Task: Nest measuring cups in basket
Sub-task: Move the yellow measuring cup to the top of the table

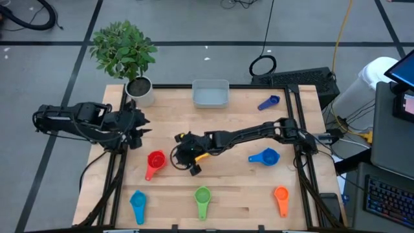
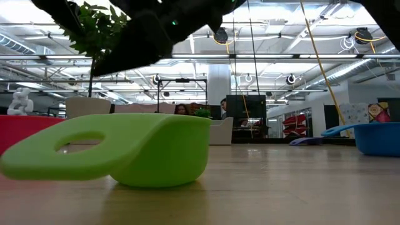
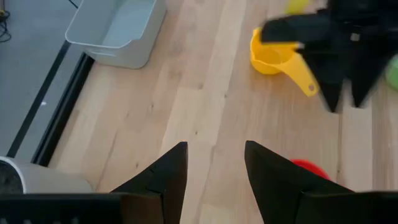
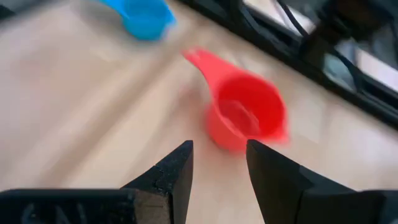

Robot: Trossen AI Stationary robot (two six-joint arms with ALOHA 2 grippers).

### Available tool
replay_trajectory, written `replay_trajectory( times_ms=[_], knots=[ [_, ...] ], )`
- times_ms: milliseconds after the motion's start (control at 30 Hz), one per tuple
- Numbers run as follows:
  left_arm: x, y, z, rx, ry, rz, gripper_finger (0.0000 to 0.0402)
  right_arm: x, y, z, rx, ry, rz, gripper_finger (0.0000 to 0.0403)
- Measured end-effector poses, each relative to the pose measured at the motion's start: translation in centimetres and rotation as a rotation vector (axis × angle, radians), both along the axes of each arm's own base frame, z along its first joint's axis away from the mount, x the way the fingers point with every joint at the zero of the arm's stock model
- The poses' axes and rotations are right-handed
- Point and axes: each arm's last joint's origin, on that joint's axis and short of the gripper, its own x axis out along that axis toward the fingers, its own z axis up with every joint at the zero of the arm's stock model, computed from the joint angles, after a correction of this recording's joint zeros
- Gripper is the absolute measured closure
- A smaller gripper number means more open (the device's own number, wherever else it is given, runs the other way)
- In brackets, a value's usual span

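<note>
Next, I pull my right gripper back, because it is reaching past the yellow cup toward the red cup [image 1: 156, 160], and take the yellow cup [image 3: 263, 57] by its rim first.
My right gripper [image 4: 219, 149] hangs open over the middle of the table, with nothing between its fingers. The red cup [image 4: 245, 118] lies on the wood just beyond its fingertips, open side up. A yellow cup [image 3: 270, 53] sits on the table beside this gripper, partly under the arm [image 1: 202, 155]. My left gripper [image 3: 216, 149] is open above the table's left edge and holds nothing. The basket [image 1: 210, 94] stands at the far edge with nothing in it. Light blue [image 1: 138, 202], green [image 1: 202, 197] and orange [image 1: 281, 197] cups lie along the near edge.
A blue cup [image 1: 265, 156] lies in front of the right arm and a dark blue one [image 1: 269, 102] at the far right. A white plant pot [image 1: 139, 87] stands at the far left corner, close to the left arm. Bare wood lies between the basket and the red cup.
</note>
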Motion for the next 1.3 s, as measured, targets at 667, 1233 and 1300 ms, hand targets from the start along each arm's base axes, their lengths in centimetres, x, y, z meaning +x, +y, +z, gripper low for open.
replay_trajectory(
  times_ms=[667, 1233, 1300],
  knots=[
    [-0.1, 0.0, 0.1, -0.006, -0.009, 0.006, 0.0259, -2.1, -1.7, -0.6, -0.025, 0.253, -0.056, 0.0259],
    [0.4, 0.0, 0.4, -0.004, -0.064, 0.008, 0.0256, 0.5, 2.2, -0.2, 0.079, -0.073, 0.096, 0.0259],
    [0.4, 0.0, 0.5, -0.005, -0.074, 0.007, 0.0256, 0.8, 2.3, -1.1, 0.080, -0.060, 0.096, 0.0259]
  ],
)
